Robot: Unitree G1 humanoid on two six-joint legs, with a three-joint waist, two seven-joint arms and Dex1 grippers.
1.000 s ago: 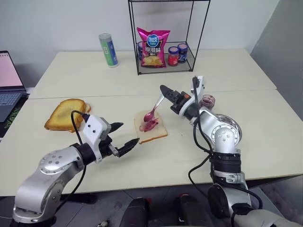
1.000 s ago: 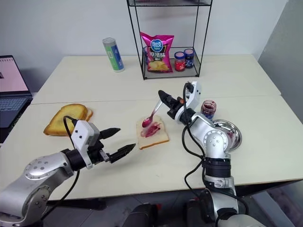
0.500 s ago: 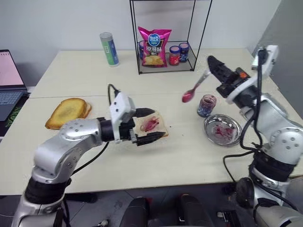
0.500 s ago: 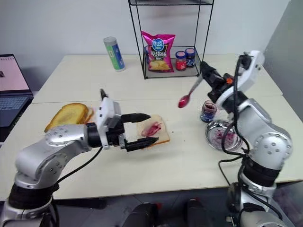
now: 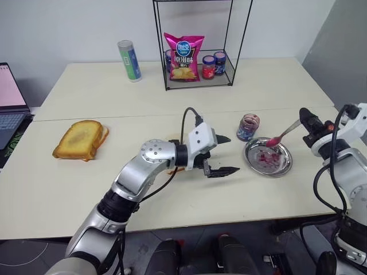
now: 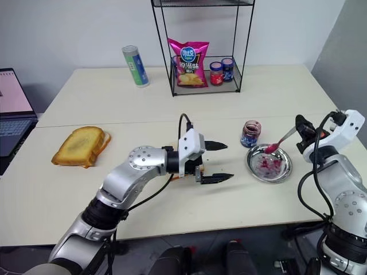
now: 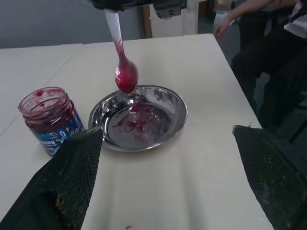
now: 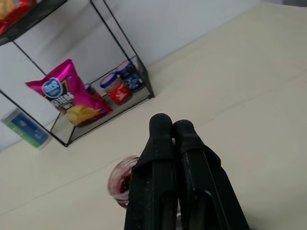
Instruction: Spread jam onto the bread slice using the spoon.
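The spoon's bowl (image 5: 273,141) is tipped down over the steel dish. My right gripper should keep lowering the spoon and let go once it rests inside the dish (image 5: 268,158).
My left gripper (image 5: 234,153) hangs open over the table's middle, pointing at the round steel dish (image 5: 284,166). Its arm covers the bread slice, which is hidden. At the right, my right gripper (image 5: 305,118) is shut on the handle of the spoon (image 5: 282,136). The spoon's bowl (image 7: 126,77), coated in red-purple jam, hovers just above the dish's far rim. More jam (image 7: 135,117) is smeared inside the dish. The left wrist view shows both left fingers (image 7: 72,182) wide apart. The right wrist view has the right fingers (image 8: 165,143) pressed together.
An open jam jar (image 5: 248,126) stands just left of the dish. Toasted slices (image 5: 81,138) lie at the left, a laptop (image 5: 10,103) beyond them. A wire rack (image 5: 198,43) with a chips bag and lidded jars and a can (image 5: 129,60) stand at the back. A person (image 7: 254,28) sits past the table's right end.
My right gripper carried the spoon from over the bread rightward to above the dish. My left gripper swung right across the bread toward the dish, staying open. The camera shifted slightly.
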